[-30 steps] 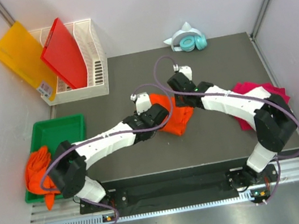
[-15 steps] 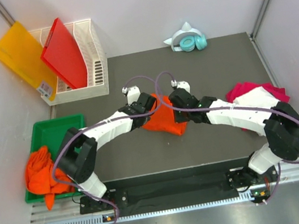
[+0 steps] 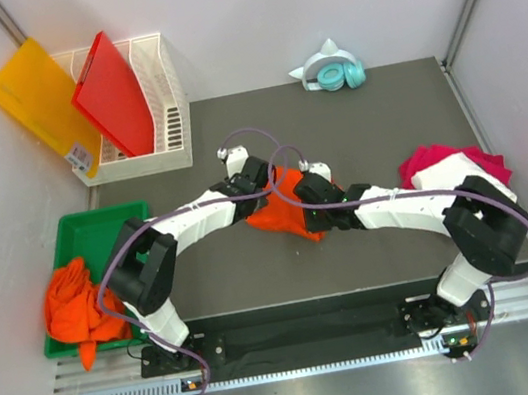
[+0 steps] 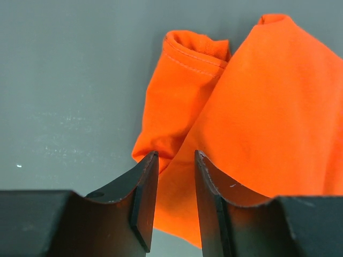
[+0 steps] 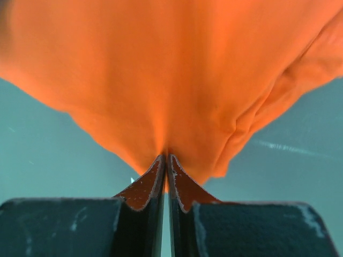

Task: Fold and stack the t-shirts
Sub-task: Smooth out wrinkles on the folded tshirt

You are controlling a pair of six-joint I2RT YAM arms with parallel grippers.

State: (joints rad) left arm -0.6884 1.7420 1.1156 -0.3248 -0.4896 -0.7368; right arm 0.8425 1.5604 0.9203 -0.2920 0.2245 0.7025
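The folded orange t-shirt's near edge (image 3: 286, 230) is at a slant, so my left gripper should push down on the cloth (image 4: 178, 174) next to the hemmed sleeve and help turn the t-shirt straight.
A bright orange t-shirt (image 3: 283, 221) lies bunched in the middle of the dark mat (image 3: 384, 127). My right gripper (image 3: 299, 199) is shut on a fold of it; the right wrist view shows the jaws (image 5: 166, 157) pinched together on the orange cloth (image 5: 171, 80), which hangs lifted from them. My left gripper (image 3: 262, 186) is at the shirt's far left side, jaws a little apart. In the left wrist view (image 4: 176, 155) the orange cloth (image 4: 257, 118) and a hemmed sleeve lie just beyond the fingertips; no grip shows.
More orange shirts (image 3: 77, 305) spill over the green tray (image 3: 106, 224) at left. A white shirt (image 3: 450, 170) lies on a magenta one (image 3: 481, 159) at right. A white basket (image 3: 162, 103) with a red board (image 3: 113, 93), a yellow board (image 3: 37, 99) and teal headphones (image 3: 337, 74) stand at the back.
Both grippers have shifted, and the orange shirt has stayed roughly in place. The left gripper came down to the shirt's left side; the right gripper came down and toward the near edge with the cloth.
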